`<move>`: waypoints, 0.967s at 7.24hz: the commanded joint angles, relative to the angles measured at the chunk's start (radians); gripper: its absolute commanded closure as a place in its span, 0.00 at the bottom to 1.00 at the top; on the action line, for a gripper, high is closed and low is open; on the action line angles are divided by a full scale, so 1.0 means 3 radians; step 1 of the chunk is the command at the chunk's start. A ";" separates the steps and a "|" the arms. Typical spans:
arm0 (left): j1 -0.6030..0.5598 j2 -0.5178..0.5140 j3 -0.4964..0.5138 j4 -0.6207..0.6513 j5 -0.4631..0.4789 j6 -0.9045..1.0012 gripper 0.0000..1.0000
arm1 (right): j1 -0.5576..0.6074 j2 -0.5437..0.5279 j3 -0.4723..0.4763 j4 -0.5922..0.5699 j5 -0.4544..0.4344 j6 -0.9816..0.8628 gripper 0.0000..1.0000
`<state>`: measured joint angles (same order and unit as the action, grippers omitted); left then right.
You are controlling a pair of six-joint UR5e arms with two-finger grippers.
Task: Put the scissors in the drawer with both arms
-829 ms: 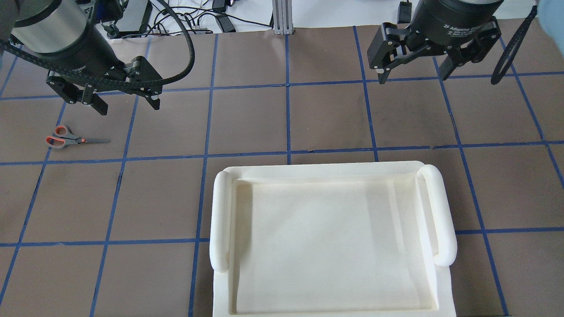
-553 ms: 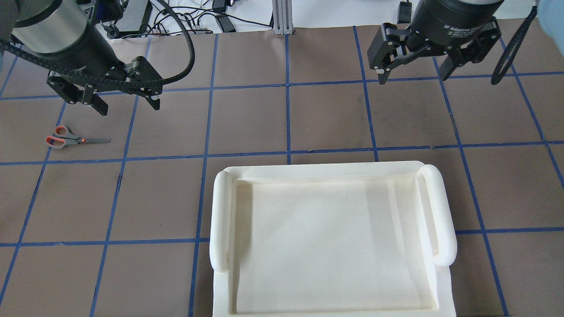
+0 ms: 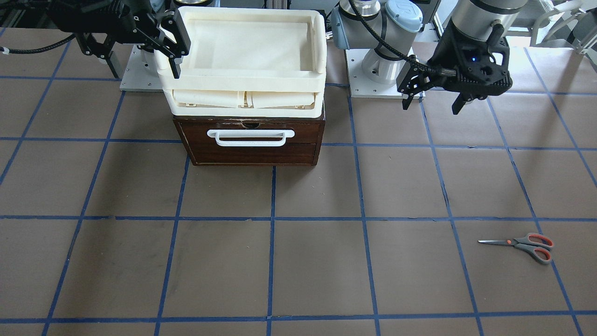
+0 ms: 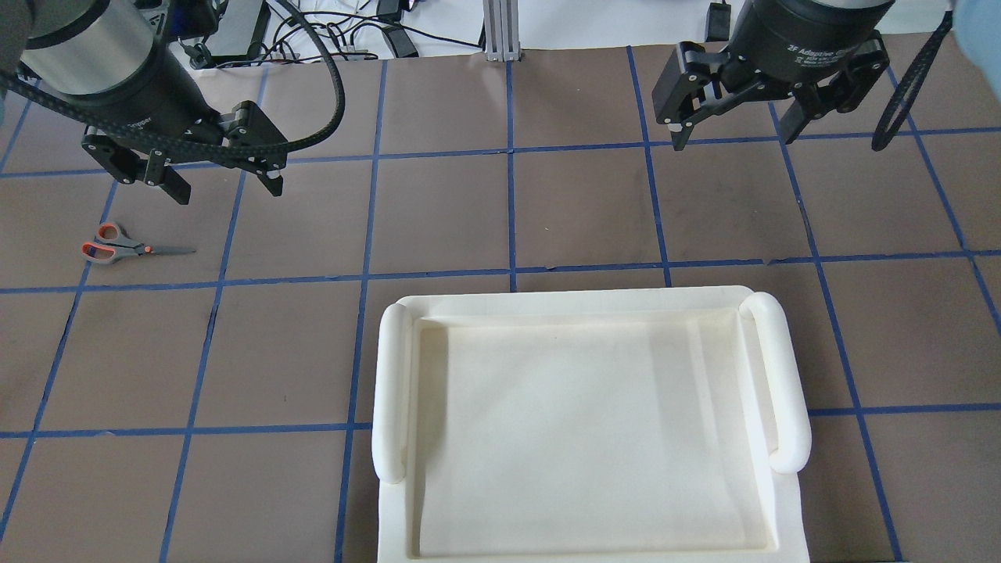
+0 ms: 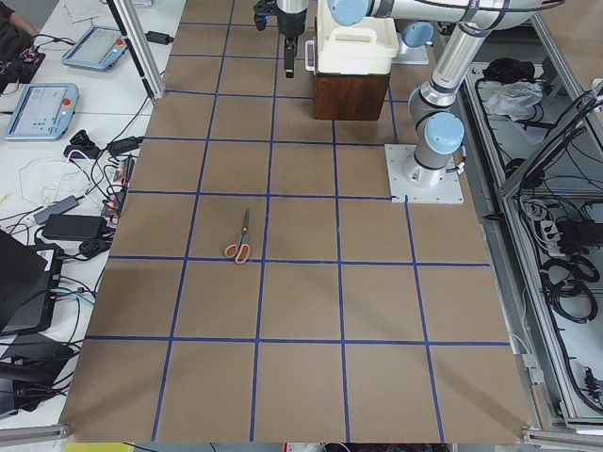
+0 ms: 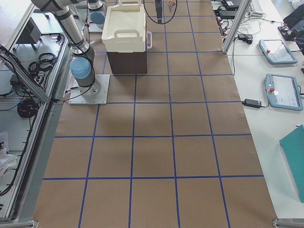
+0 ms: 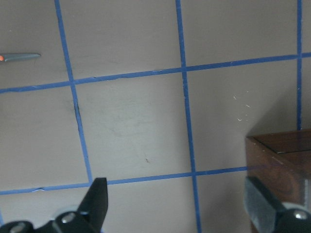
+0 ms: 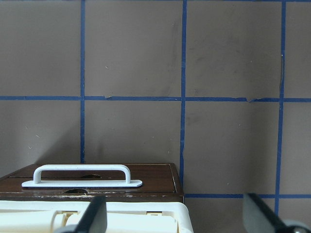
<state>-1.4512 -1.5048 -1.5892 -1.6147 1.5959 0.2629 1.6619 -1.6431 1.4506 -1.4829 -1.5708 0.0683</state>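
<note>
My gripper will lift the scissors [image 3: 520, 243] by their handles, and they will stay closed and level because the blades [image 3: 493, 241] lie shut together in a narrow point.
The scissors [image 4: 129, 247] lie flat on the brown table at the far left, blades pointing right; they also show in the front view [image 3: 522, 244]. My left gripper [image 4: 224, 188] is open and empty, hovering above the table, nearer to me than the scissors and to the right of them. The left wrist view shows only the blade tip [image 7: 19, 57]. The drawer [image 3: 252, 144] is closed, its white handle [image 3: 252, 136] facing away from me. My right gripper [image 4: 733, 133] is open and empty, hovering beyond the drawer's front [image 8: 97, 182].
A cream foam tray [image 4: 586, 297] sits on top of the drawer's cabinet and hides it from overhead. Blue tape lines grid the table. Cables and boxes lie past the table's far edge [image 4: 328, 35].
</note>
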 commanded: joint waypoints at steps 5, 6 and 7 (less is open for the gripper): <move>0.1404 -0.0546 -0.0286 0.0701 0.0075 0.3760 0.00 | 0.0212 0.0465 0.0099 0.0049 0.0397 -0.0283 0.00; 0.1487 -0.0739 -0.0322 0.0906 0.0085 0.4192 0.00 | 0.0355 0.0562 0.0109 0.0049 0.0363 -0.0562 0.00; 0.1574 -0.0969 -0.0337 0.1176 0.0146 0.4510 0.00 | 0.0386 0.0644 0.0109 0.0029 0.0353 -0.1010 0.00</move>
<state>-1.0181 -1.7190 -1.6824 -1.3493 1.6252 1.4666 1.7514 -1.4841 1.4820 -1.4707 -1.4671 -0.1042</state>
